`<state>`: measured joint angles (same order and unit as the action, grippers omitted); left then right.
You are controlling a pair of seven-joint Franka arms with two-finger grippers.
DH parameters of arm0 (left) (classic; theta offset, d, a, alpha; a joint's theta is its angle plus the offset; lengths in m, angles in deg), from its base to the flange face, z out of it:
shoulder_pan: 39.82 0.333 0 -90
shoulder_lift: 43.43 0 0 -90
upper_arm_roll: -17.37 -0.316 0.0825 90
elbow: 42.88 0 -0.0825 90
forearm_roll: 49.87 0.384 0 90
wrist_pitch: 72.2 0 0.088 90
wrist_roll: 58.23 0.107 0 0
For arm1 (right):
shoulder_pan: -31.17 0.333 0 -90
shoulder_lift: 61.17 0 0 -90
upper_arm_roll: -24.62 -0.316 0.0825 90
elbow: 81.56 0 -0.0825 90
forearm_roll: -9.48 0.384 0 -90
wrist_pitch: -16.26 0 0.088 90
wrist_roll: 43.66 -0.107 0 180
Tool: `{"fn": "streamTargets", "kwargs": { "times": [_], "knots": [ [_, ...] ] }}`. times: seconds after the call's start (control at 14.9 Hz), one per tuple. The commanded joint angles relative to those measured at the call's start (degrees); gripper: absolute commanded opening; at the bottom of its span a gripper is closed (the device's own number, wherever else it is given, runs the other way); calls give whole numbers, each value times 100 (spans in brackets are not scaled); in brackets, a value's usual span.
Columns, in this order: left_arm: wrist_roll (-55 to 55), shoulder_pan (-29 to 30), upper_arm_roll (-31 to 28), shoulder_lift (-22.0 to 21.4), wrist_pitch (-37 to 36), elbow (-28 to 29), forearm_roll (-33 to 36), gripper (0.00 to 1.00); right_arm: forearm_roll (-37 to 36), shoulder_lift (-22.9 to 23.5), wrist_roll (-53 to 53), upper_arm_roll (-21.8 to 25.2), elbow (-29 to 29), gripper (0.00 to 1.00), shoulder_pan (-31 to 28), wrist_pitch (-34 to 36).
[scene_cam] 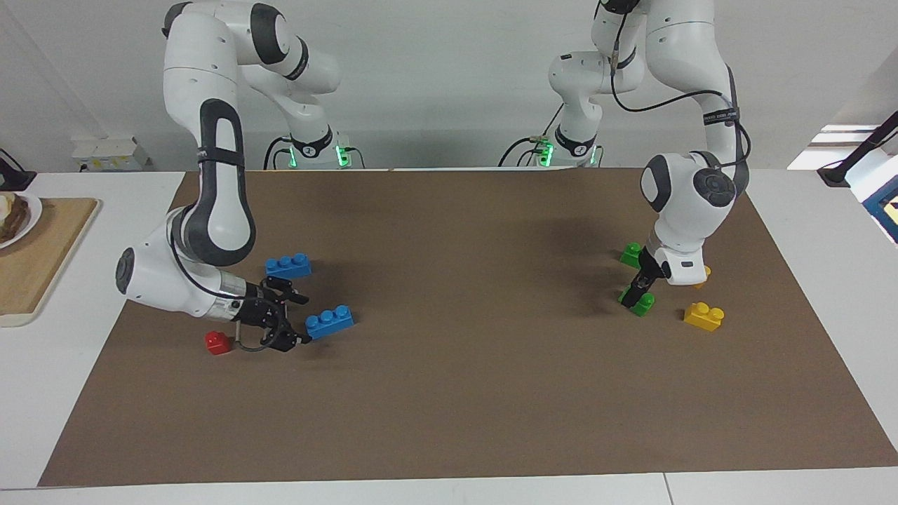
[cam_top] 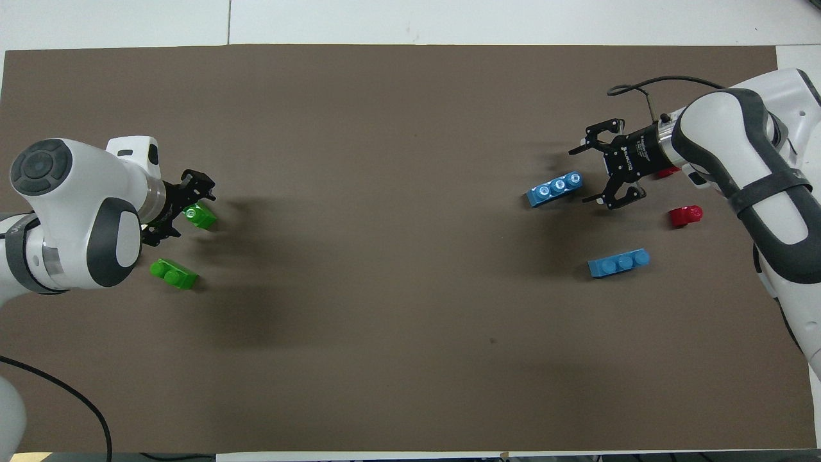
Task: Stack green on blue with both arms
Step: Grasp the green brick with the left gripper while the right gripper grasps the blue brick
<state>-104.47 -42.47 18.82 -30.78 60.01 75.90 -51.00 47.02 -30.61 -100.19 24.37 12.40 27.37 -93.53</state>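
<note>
The farther blue brick (cam_top: pixel 554 189) is longer than the green ones (cam_top: pixel 174 273). I expect its held end to stay uncovered when I stack green on it.
Two green bricks lie toward the left arm's end. My left gripper (scene_cam: pixel 640 286) (cam_top: pixel 189 210) is open, low over the green brick (scene_cam: pixel 638 303) (cam_top: pixel 204 219) farther from the robots and partly covering it. The nearer green brick (scene_cam: pixel 631 254) (cam_top: pixel 173 274) lies free. Toward the right arm's end lie two blue bricks. My right gripper (scene_cam: pixel 300 320) (cam_top: pixel 585 174) is open and low beside the farther blue brick (scene_cam: pixel 330 321) (cam_top: pixel 555 188), its fingers pointing at the brick's end, holding nothing. The nearer blue brick (scene_cam: pixel 288 265) (cam_top: pixel 619 263) lies apart.
A yellow brick (scene_cam: pixel 704 315) lies beside the green ones, and another yellow brick (scene_cam: pixel 704 270) peeks from under the left wrist. One red brick (scene_cam: pixel 217 342) (cam_top: pixel 685 215) sits by the right arm, a second red brick (cam_top: pixel 667 171) half hidden under it. A wooden board (scene_cam: pixel 35 259) lies off the mat.
</note>
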Motion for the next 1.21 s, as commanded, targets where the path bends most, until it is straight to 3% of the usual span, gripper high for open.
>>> {"fn": "streamTargets", "kwargs": {
  "times": [0.0, 0.94, 1.14],
  "knots": [
    [-26, -43, -66, 62, 51, 23, 78, 100, 236, 38, 186, -10, 61, 98, 126, -236],
    [-17, 160, -57, 308, 411, -21, 78, 97, 236, 179, 485, -10, 149, 98, 135, -491],
    [-44, 168, -57, 309, 507, 5, 69, 90, 236, 161, 564, -10, 236, 98, 135, -560]
  ]
}}
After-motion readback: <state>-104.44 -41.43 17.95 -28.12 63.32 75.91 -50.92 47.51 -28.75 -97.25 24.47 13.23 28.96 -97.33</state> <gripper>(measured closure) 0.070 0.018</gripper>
